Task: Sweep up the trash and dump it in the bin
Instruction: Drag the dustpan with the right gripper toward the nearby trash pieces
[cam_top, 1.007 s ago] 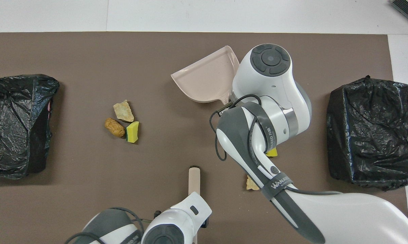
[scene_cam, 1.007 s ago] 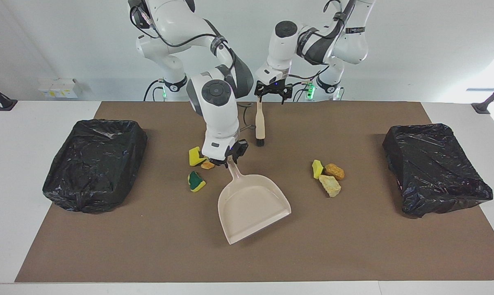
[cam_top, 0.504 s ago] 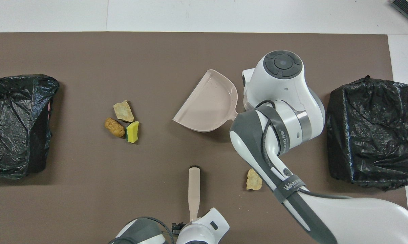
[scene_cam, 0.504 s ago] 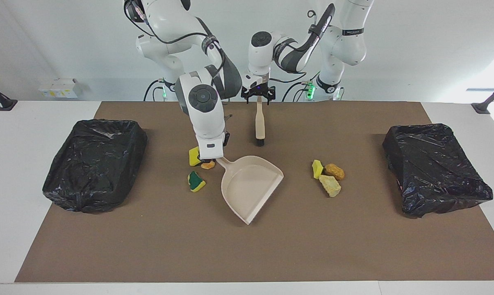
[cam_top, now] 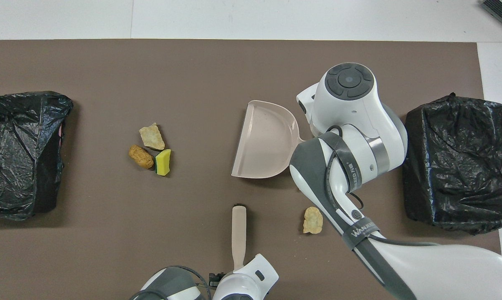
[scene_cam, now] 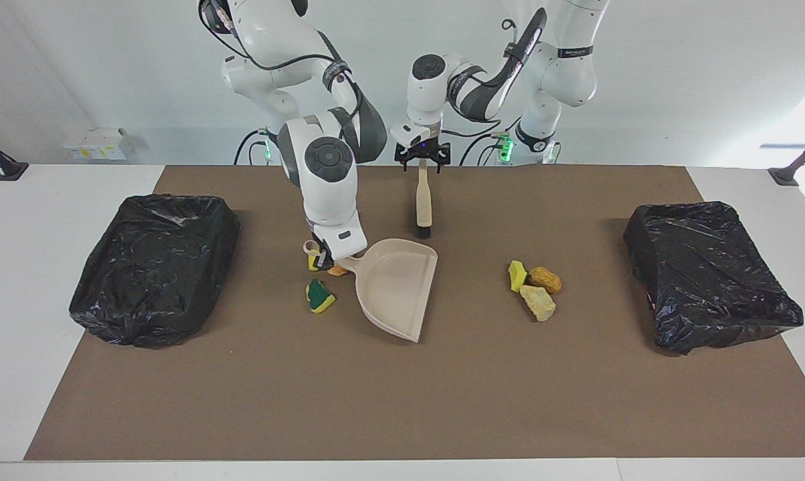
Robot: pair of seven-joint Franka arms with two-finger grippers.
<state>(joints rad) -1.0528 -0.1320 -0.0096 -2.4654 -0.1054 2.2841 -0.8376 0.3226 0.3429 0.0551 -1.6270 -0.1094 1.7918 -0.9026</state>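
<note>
The beige lump, orange lump and yellow sponge lie tightly clustered, so they should slide into the dustpan together when I sweep the beige brush.
My right gripper is shut on the handle of the beige dustpan, held low over the mat, mouth toward the left arm's end. Beside the handle lie trash pieces: a yellow sponge, an orange lump and a green-yellow sponge. A tan lump lies nearer the robots. Toward the left arm's end sit a yellow sponge, an orange lump and a beige lump. The beige brush lies on the mat, my left gripper open over its handle end.
Two bins lined with black bags stand on the brown mat, one bin at the right arm's end and the other bin at the left arm's end. In the overhead view the right arm covers its own gripper.
The right gripper has swung the dustpan round, turning its mouth toward the left arm's end and bringing it closer to the robots. The left gripper has shifted over the brush handle's end.
</note>
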